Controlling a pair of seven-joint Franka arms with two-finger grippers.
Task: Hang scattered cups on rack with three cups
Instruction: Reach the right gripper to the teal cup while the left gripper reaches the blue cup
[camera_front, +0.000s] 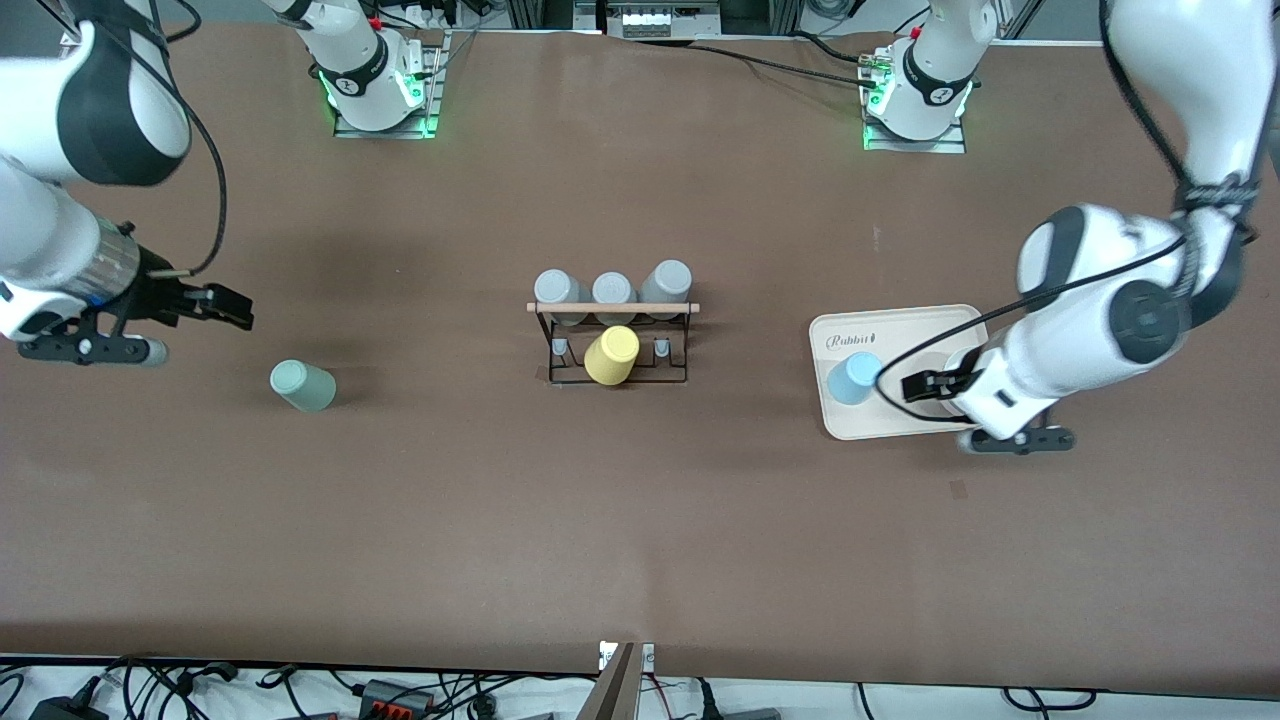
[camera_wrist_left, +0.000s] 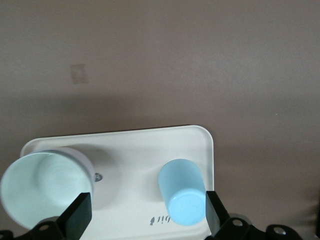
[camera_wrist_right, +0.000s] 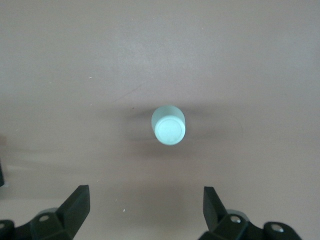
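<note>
My gripper will hang the light blue cup (camera_front: 854, 378), which should swallow a free peg just as the yellow tumbler (camera_front: 612, 356) hides its peg and rests bottom up.
The sage-green cup (camera_front: 302, 385) stands base up on the table toward the right arm's end; it also shows in the right wrist view (camera_wrist_right: 169, 125). My right gripper (camera_front: 232, 308) is open and empty above the table beside it (camera_wrist_right: 145, 207). The light blue cup (camera_front: 853, 378) stands base up on a cream tray (camera_front: 900, 325); it also shows in the left wrist view (camera_wrist_left: 182, 192). My left gripper (camera_front: 915, 385) is open and empty over the tray, right beside the blue cup (camera_wrist_left: 146, 220). The black wire rack (camera_front: 612, 340) with its wooden rod stands mid-table.
Three grey cups (camera_front: 613, 290) hang along the rack's top row, and a yellow tumbler (camera_front: 611, 355) sits on a lower peg. A white bowl (camera_wrist_left: 47, 187) stands on the tray (camera_wrist_left: 130, 145) beside the blue cup, hidden under my left arm in the front view.
</note>
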